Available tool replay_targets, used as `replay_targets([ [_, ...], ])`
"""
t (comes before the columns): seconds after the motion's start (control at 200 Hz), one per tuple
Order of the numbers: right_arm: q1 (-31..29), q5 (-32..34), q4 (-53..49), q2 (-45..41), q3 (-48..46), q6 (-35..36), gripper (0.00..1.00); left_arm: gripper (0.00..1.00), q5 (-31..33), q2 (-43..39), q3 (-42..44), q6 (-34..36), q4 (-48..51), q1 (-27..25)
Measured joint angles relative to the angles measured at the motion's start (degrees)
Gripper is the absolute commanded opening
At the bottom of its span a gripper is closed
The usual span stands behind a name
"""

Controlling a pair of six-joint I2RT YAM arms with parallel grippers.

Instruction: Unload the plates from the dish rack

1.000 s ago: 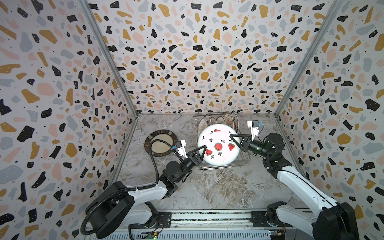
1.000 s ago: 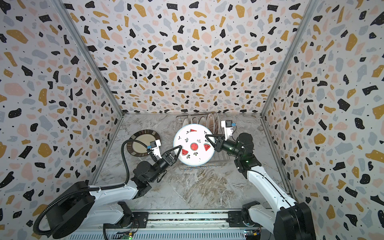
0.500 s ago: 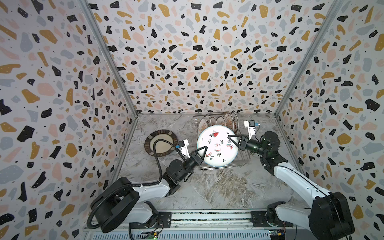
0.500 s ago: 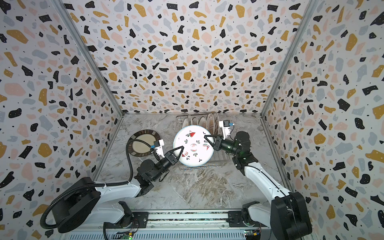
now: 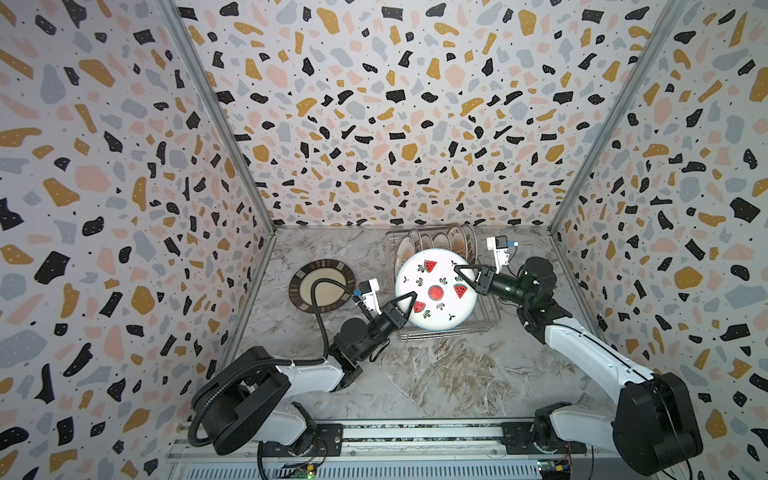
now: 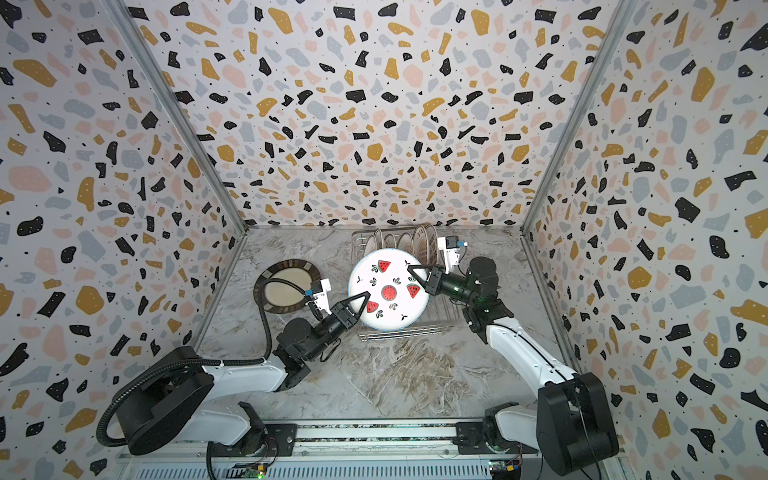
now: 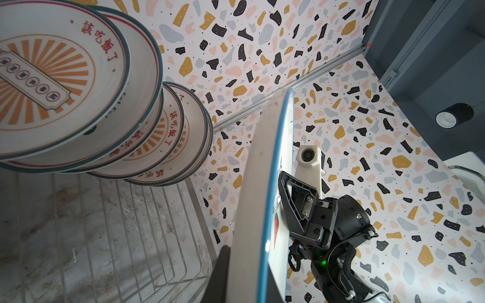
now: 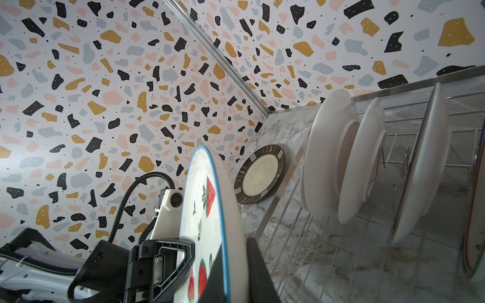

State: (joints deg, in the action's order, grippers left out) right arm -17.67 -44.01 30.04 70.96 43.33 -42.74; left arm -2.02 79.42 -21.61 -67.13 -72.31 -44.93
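Both of the robot's grippers hold the white plate by its rim (image 5: 473, 281), and the brown-rimmed plate (image 5: 307, 293) lies by the left gripper, so the right gripper should open and leave the white plate to the left gripper.
A large white plate with watermelon slices (image 5: 434, 289) (image 6: 388, 289) hangs tilted above the front of the silver wire dish rack (image 5: 444, 331) (image 6: 399, 332). My left gripper (image 5: 409, 300) (image 6: 361, 300) is shut on its lower left rim. My right gripper (image 5: 462, 273) (image 6: 414, 273) is shut on the opposite rim. The left wrist view shows the plate (image 7: 257, 196) edge-on between my left gripper's (image 7: 249, 275) jaws. In the right wrist view the same plate (image 8: 207, 210) sits between my right gripper's (image 8: 236, 265) jaws. Several sunburst plates (image 5: 436, 241) (image 7: 52, 78) stand upright at the rack's back.
A brown-rimmed plate (image 5: 322, 286) (image 6: 286, 286) (image 8: 259, 174) lies flat on the marble table left of the rack. Speckled walls close in the left, right and back. The rack's front wires (image 7: 105, 223) show beneath the held plate.
My left gripper has closed from open onto the watermelon plate's rim. The right gripper has kept its grip, and the plate has shifted slightly.
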Motion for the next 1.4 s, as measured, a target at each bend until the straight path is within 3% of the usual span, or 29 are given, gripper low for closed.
replay_targets([
  [0.2, -0.20, 0.61, -0.11, 0.00, 0.02, 0.44, 0.18, 0.04, 0.04, -0.37, 0.00, -0.39, 0.15, 0.09],
  [0.38, -2.25, 4.72, -1.81, -0.09, 0.02, 4.15, 0.34, 0.02, 1.36, -1.44, 0.00, -0.48, 2.62, 0.09],
  [0.726, -4.50, 7.10, -4.15, -1.51, 0.00, 8.46, 0.79, 0.00, 2.29, -4.52, 0.00, 0.09, 8.81, 0.07],
  [1.051, -4.74, 12.31, -6.95, -5.88, -0.20, 11.63, 0.87, 0.00, 2.56, -11.54, 0.00, 1.27, 14.47, 1.27],
  [1.081, -4.74, 12.76, -7.30, -5.88, -0.20, 11.85, 1.00, 0.00, 2.49, -11.58, 0.02, 0.98, 14.49, 1.75],
  [1.402, -6.69, 16.50, -11.19, -6.03, -0.26, 15.89, 0.99, 0.00, 1.33, -11.52, 0.33, -1.64, 14.40, 6.32],
])
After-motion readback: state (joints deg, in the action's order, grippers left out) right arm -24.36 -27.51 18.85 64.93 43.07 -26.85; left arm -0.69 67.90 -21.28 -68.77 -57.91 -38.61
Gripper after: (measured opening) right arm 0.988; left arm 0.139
